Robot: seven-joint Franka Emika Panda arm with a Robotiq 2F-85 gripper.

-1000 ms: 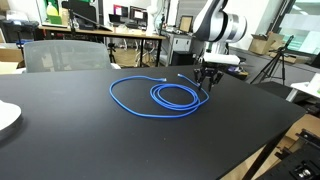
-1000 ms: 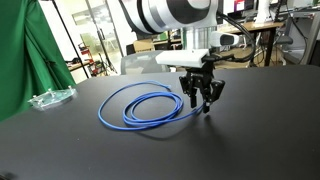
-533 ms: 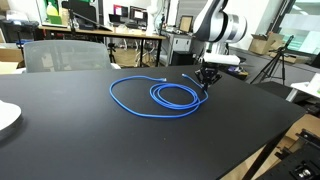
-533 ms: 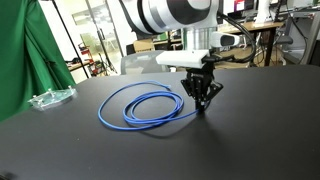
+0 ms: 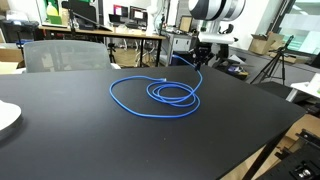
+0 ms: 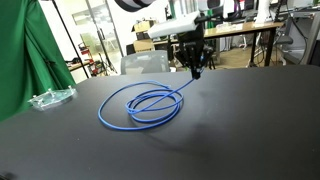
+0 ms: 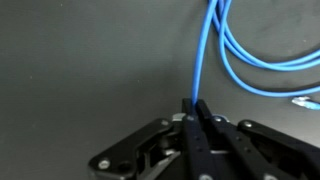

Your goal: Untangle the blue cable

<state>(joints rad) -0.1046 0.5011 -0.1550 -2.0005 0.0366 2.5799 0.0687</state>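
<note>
My gripper needs to lift the cable's held end back over the overlapping loops [image 6: 151, 106], because its piece of cable still winds into them. Then I should pull it out across the open black table [image 6: 265, 105].
The blue cable [image 5: 160, 95] lies in overlapping loops on the black table [image 5: 100, 140]; it shows in both exterior views, also [image 6: 140, 105]. My gripper [image 5: 199, 62] is shut on one end of the cable and holds that end well above the table, so a strand rises from the loops to the jaws [image 6: 196, 70]. In the wrist view the fingers [image 7: 192, 108] pinch the blue strand [image 7: 205, 50], which runs down to the loops below. A small connector plug [image 7: 303, 101] lies at the right edge.
A clear plastic item [image 6: 50, 98] lies near the table's edge beside a green cloth [image 6: 18, 60]. A white plate [image 5: 6, 117] sits at the table's side. A grey chair [image 5: 60, 55] stands behind the table, with desks and monitors beyond.
My gripper closed on the cable end at the table and has risen with it. One strand is now pulled up out of the loops.
</note>
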